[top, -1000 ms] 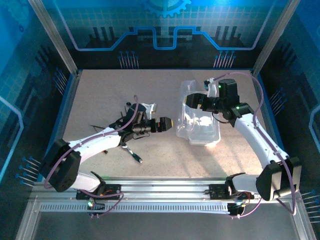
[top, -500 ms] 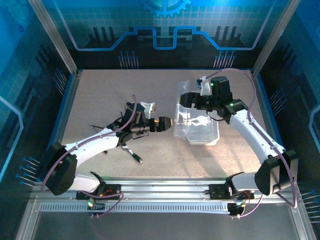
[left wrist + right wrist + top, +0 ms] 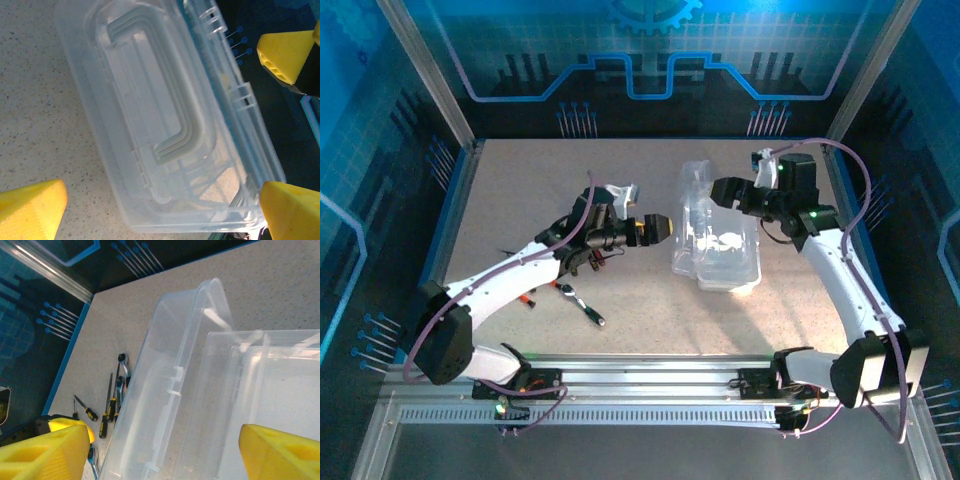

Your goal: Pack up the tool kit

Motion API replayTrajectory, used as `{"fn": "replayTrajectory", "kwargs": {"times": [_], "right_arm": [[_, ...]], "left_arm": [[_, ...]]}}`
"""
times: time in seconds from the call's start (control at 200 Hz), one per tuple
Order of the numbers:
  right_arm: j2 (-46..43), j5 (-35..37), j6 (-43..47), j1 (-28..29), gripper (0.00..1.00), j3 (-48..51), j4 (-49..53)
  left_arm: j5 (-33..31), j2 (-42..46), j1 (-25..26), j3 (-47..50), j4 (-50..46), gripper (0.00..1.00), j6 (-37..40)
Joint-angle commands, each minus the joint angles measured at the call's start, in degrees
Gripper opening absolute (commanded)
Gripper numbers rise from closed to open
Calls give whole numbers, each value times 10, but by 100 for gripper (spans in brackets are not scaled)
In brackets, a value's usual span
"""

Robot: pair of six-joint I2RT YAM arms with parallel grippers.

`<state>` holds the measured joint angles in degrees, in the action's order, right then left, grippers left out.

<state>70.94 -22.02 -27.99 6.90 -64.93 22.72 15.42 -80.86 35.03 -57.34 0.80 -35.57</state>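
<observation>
My left gripper should reach over the lid's upper edge [image 3: 231,67] and swing the lid open flat, because the lid [image 3: 687,222] stands almost upright beside the case and the gripper is at the lid's outer side.
The tool kit's clear plastic case [image 3: 725,262] sits right of the table's middle, its hinged lid [image 3: 688,215] standing nearly upright on the left side. My left gripper [image 3: 656,228] is open just left of the lid, facing its outer face and moulded handle [image 3: 165,100]; its yellow fingertips [image 3: 30,207] sit wide apart, holding nothing. My right gripper [image 3: 724,190] hovers open over the case's far edge, looking down into the case [image 3: 270,405] and at the lid [image 3: 180,380]. Yellow-handled screwdrivers [image 3: 106,412] and wrenches [image 3: 121,371] lie on the table left of the case.
A silver ratchet wrench [image 3: 582,303] lies on the speckled table near the left arm, with more small tools [image 3: 525,298] partly hidden under that arm. Metal frame posts and blue walls bound the table [image 3: 520,190].
My left gripper has risen and moved right, up to the lid. My right gripper has drawn back to the right, away from the lid, which now stands more upright.
</observation>
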Motion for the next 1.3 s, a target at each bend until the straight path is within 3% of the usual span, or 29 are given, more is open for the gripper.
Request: {"fn": "replayTrajectory", "kwargs": {"times": [0.0, 0.255, 0.435, 0.665, 0.785, 0.93, 1.296], "right_arm": [[-23, -7, -1, -35, 79, 15, 14], [-49, 90, -23, -134, 84, 106, 2], [-47, 126, -56, -188, 84, 196, -42], [-26, 117, -53, -220, 80, 236, -78], [0, 91, -59, -220, 79, 243, -99], [19, 79, -62, -219, 79, 250, -114], [43, 65, -43, -186, 73, 250, -117]], "left_arm": [[-46, -13, 18, -67, -91, 99, 15], [-261, -148, 91, -370, -422, 99, 25], [-355, -274, 143, -573, -552, 99, 36], [-439, -407, 179, -789, -696, 99, 54], [-415, -430, 182, -815, -695, 99, 62], [-430, -450, 188, -837, -718, 99, 69], [-384, -461, 187, -790, -672, 98, 84]]}}
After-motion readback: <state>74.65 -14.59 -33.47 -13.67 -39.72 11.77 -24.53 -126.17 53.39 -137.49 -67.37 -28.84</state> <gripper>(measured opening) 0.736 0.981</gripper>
